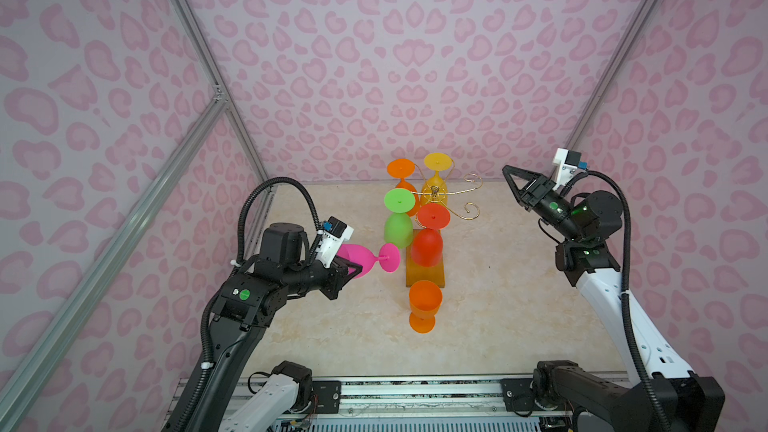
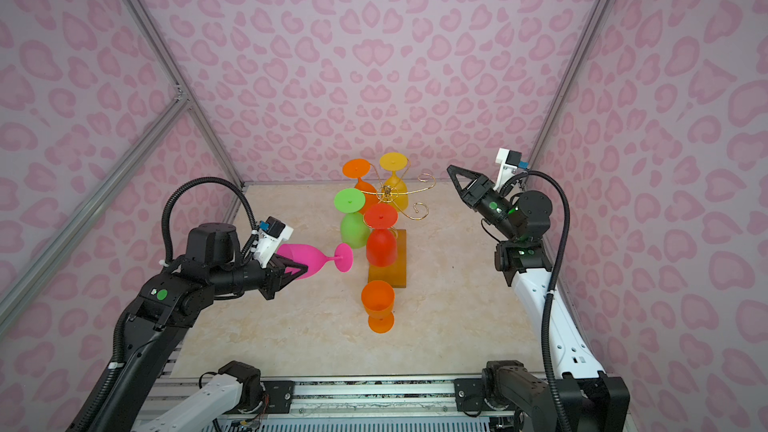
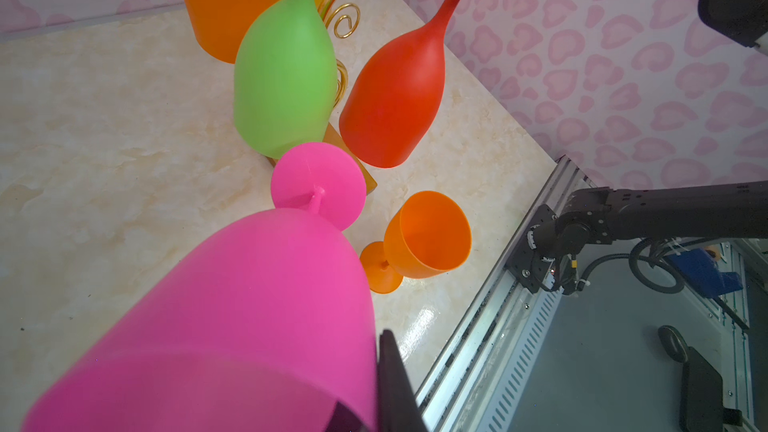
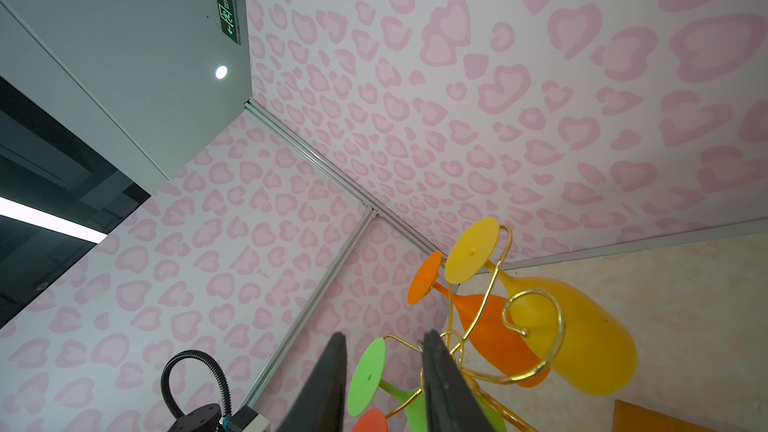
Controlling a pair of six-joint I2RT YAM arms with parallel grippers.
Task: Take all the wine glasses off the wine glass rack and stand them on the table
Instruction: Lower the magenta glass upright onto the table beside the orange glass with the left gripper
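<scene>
My left gripper holds the pink glass's bowl, with its foot (image 1: 389, 256) free. I should keep tipping that foot down until the glass stands beside the upright orange glass.
The wine glass rack (image 1: 457, 191) is a gold wire stand on an amber base (image 1: 426, 274), mid-table in both top views. Green (image 1: 398, 228), red (image 1: 427, 247), orange (image 1: 401, 170) and yellow (image 1: 435, 184) glasses hang bowl-down from its arms. A pink wine glass (image 1: 357, 259) is off the rack, held roughly level to its left, foot toward the rack. My left gripper (image 1: 353, 270) is shut on the bowl's rim; one dark finger (image 3: 390, 384) lies against the bowl (image 3: 249, 305). My right gripper (image 1: 509, 178) hovers open and empty, high to the rack's right.
An orange glass (image 1: 424, 305) stands upright on the marble tabletop just in front of the rack base. Pink patterned walls with metal frame bars close in the left, back and right. A metal rail (image 1: 415, 392) runs along the front edge.
</scene>
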